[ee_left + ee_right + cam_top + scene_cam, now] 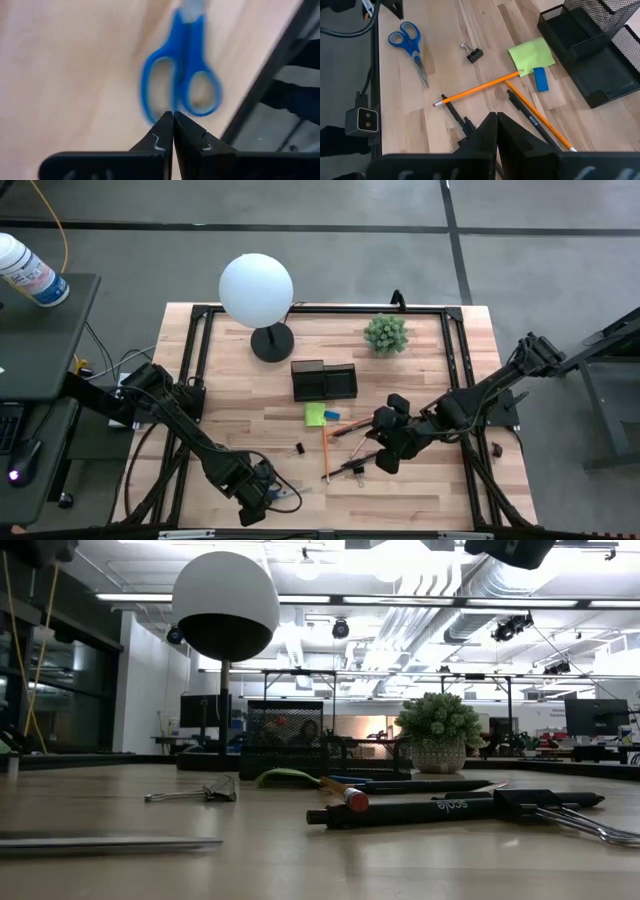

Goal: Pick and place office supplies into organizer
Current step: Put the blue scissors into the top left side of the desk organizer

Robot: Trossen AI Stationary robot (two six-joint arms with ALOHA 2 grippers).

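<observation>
The robot's left gripper is closed and empty above the scissors' handles, so it should open and then close around the end of the scissors' larger loop before it lifts.
The blue-handled scissors lie flat on the table near its front left; they also show in the right wrist view. My left gripper is shut, raised just over their handles. My right gripper is shut, raised over the dark pens at the front right. Two orange pencils, the lime-green sticky pad, the small blue block and a black clip lie on the wood. The dark organizer stands behind them.
A white globe lamp with a round black base and a small potted plant stand at the back. A second clip lies by the pens. Black frame rails run along the table's left and right sides.
</observation>
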